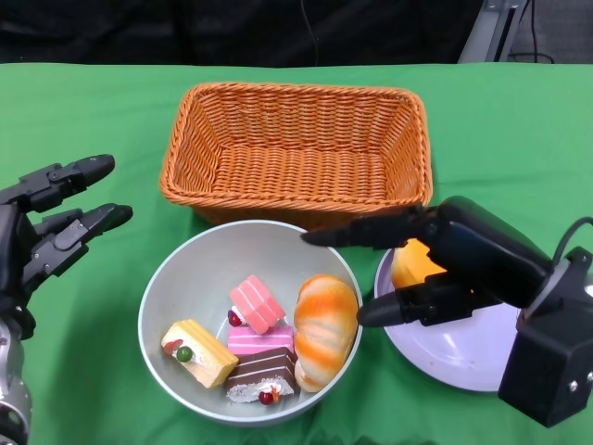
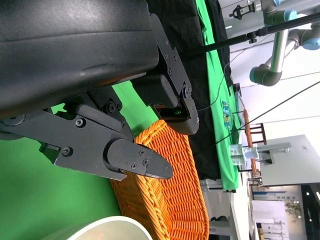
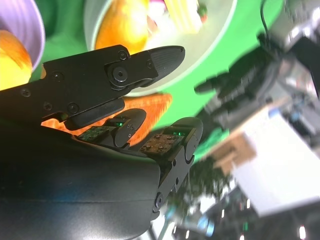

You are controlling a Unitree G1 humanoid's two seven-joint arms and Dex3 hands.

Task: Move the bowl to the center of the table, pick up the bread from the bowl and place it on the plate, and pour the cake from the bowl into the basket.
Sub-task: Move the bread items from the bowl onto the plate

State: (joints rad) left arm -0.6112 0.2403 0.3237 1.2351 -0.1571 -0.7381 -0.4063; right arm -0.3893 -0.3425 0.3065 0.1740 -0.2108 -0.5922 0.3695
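Observation:
The cake pieces will move and turn when I lift the bread roll out, because the bread roll lies snug against the pile of them.
A grey-green bowl stands in front of the wicker basket. In it lie an orange bread roll and several cake pieces: pink, yellow and chocolate. My right hand hovers over the lilac plate, its fingers spread and pointing toward the bowl, with nothing in them. A second orange bread lies on the plate beneath that hand. My left hand is open to the left of the bowl, clear of it. The right wrist view shows the roll and the plate.
Green cloth covers the table. The basket holds nothing and almost touches the bowl's far rim. The plate sits right beside the bowl on its right. The left wrist view shows the basket and the bowl's rim.

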